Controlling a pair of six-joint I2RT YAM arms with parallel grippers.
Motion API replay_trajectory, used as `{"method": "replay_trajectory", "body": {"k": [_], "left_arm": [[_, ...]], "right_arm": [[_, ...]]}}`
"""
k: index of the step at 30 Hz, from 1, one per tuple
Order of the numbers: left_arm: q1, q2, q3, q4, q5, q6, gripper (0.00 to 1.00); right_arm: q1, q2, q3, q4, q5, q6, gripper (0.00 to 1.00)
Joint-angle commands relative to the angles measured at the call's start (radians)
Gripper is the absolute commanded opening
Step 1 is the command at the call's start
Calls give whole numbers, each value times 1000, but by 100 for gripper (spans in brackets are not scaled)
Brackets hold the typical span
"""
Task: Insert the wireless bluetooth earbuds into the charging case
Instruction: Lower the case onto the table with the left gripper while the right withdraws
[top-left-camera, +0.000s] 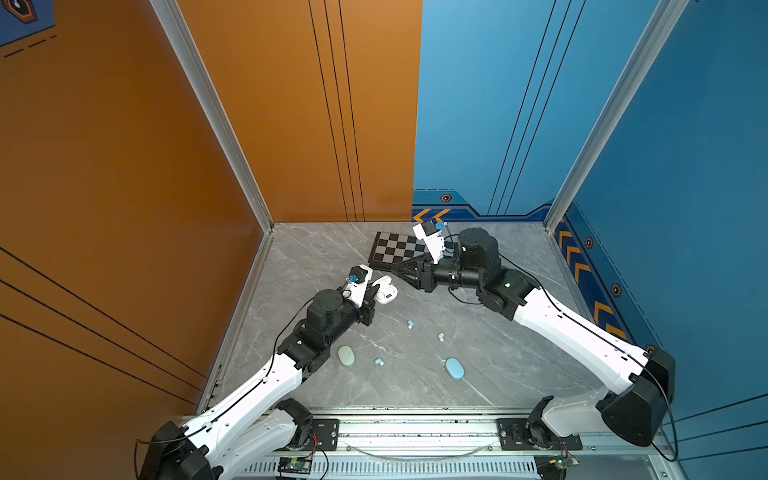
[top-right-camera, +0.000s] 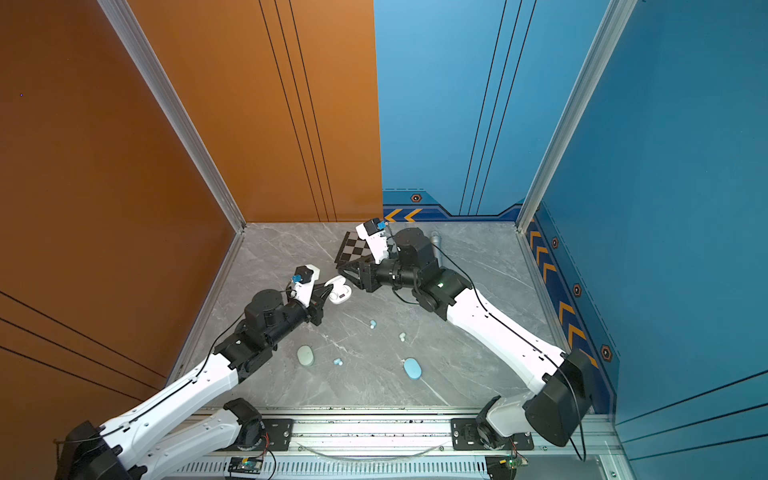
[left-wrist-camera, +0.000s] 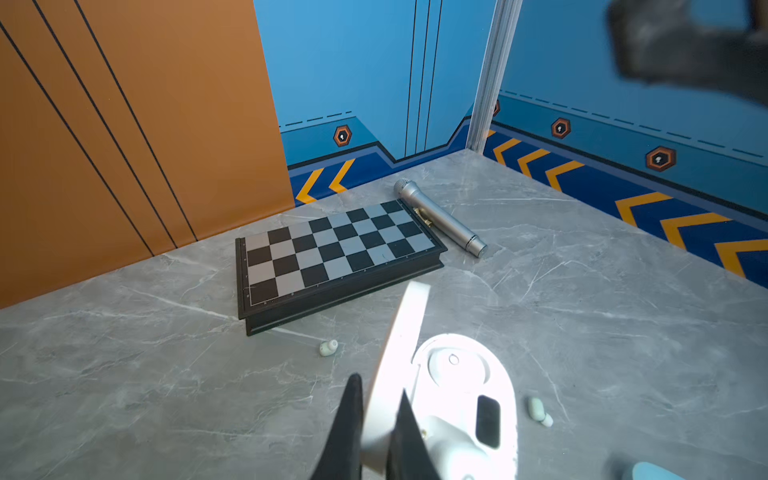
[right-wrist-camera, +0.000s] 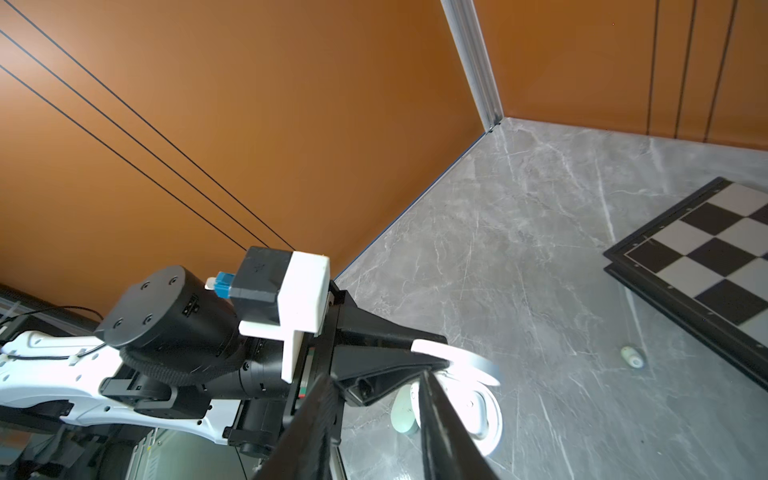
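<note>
Both earbuds (left-wrist-camera: 457, 369) are in the upright white charging case, so I should keep carrying the case with my left gripper until it rests in the clear space (top-left-camera: 476, 323) near the microphone.
A white charging case (top-left-camera: 384, 291) (top-right-camera: 338, 291) is held open above the grey table. My left gripper (left-wrist-camera: 379, 384) (top-left-camera: 374, 289) is shut on its raised lid (left-wrist-camera: 409, 324). Both round wells (left-wrist-camera: 453, 359) in the case body hold white earbuds. My right gripper (right-wrist-camera: 376, 374) (top-left-camera: 401, 275) hovers just beyond the case with its jaws apart and nothing between them. Loose earbuds lie around: light blue ones (top-left-camera: 410, 324) (top-left-camera: 378, 361), a mint one (top-left-camera: 441, 336), another mint one (left-wrist-camera: 328, 347) by the chessboard and one (left-wrist-camera: 539, 411) beside the case.
A shut mint case (top-left-camera: 346, 355) and a shut blue case (top-left-camera: 454, 369) lie nearer the front. A folded chessboard (left-wrist-camera: 332, 253) and a silver microphone (left-wrist-camera: 440, 218) rest at the back. Orange and blue walls enclose the table.
</note>
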Motion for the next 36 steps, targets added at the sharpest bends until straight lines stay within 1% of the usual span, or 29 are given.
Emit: {"method": "replay_trajectory", "body": {"k": [1, 5, 9, 11, 15, 18, 20, 22, 26, 29, 31, 36], "left_arm": [[-6, 20, 63, -102, -65, 26, 0], [-7, 55, 107, -152, -80, 31, 0], [-9, 72, 116, -118, -49, 23, 0], [-14, 83, 114, -79, -11, 22, 0], [-48, 127, 102, 11, 83, 45, 0], [-95, 197, 106, 69, 96, 66, 0], [-128, 266, 114, 116, 92, 65, 0], [-162, 341, 126, 179, 73, 61, 0], [-231, 527, 192, 290, 33, 54, 0], [-278, 684, 279, 356, 32, 48, 0], [-308, 791, 352, 390, 37, 39, 0], [-368, 999, 536, 402, 44, 41, 0]], "right_arm": [[-35, -39, -59, -58, 131, -56, 39], [-39, -58, -94, -95, 185, -77, 40], [-53, -70, -109, -111, 210, -75, 41], [-73, -77, -105, -131, 234, -58, 42], [-139, -86, -99, -187, 327, 51, 45], [-216, -76, -87, -258, 353, 184, 45], [-270, -65, -89, -307, 351, 289, 45], [-318, -57, -104, -345, 356, 363, 44], [-410, -72, -176, -376, 369, 476, 44], [-482, -106, -247, -377, 370, 559, 44], [-521, -122, -286, -377, 365, 590, 44], [-579, -141, -341, -377, 360, 599, 44]]}}
